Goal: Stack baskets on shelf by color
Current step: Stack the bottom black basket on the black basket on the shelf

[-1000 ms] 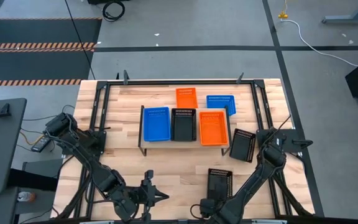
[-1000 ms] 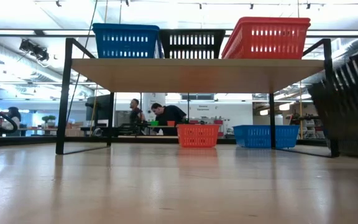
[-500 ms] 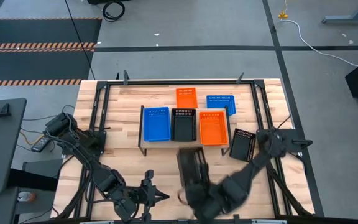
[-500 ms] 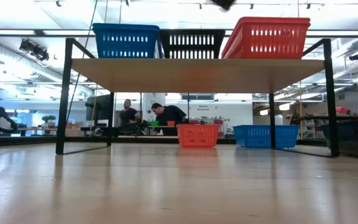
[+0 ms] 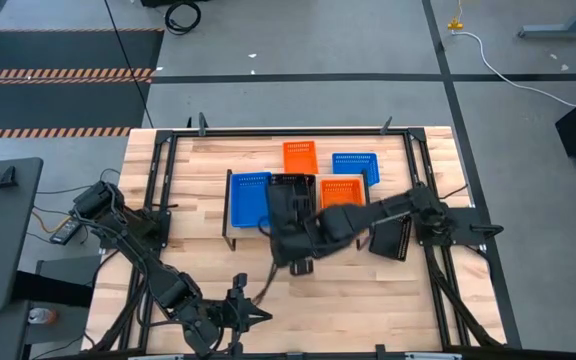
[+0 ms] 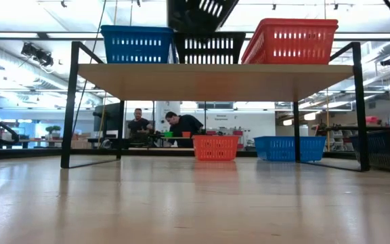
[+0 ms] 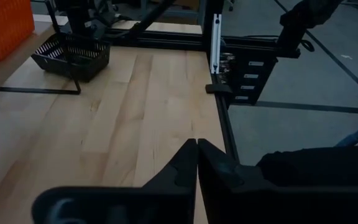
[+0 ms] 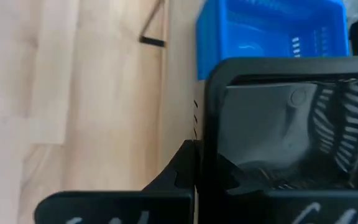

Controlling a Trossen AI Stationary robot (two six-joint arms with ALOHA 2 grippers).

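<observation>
My right gripper should next lower the held black basket (image 6: 202, 13), which hangs open side up over the shelf's black basket (image 6: 212, 49), until its base dips inside, and then let go.
The shelf (image 5: 246, 229) carries a blue basket (image 5: 250, 198), a black basket (image 5: 300, 181) and an orange basket (image 5: 344, 197). My right gripper (image 5: 306, 238) is shut on another black basket (image 5: 286, 210) in the air over the shelf's black one. In the low view this held basket (image 6: 198, 13) hangs tilted above the shelf's black basket (image 6: 210, 49). My left gripper (image 7: 196, 149) is shut and empty near the table's near edge (image 5: 238, 315). My right gripper holds the black basket by the rim of one wall (image 8: 202, 134), pinched with one finger (image 8: 180, 171) outside and the other inside. The basket is lifted clear and tilted, over the shelf's black basket.
An orange basket (image 5: 300, 156) and a blue basket (image 5: 355, 165) stand on the table behind the shelf. Another black basket (image 5: 391, 235) lies on the table right of the shelf, partly under my right arm. The table's near half is bare wood.
My right gripper has lifted the black basket off the table's near right part. It has carried it up, left and toward the far edge, until it is over the shelf's black basket. The basket has turned and tipped on the way.
</observation>
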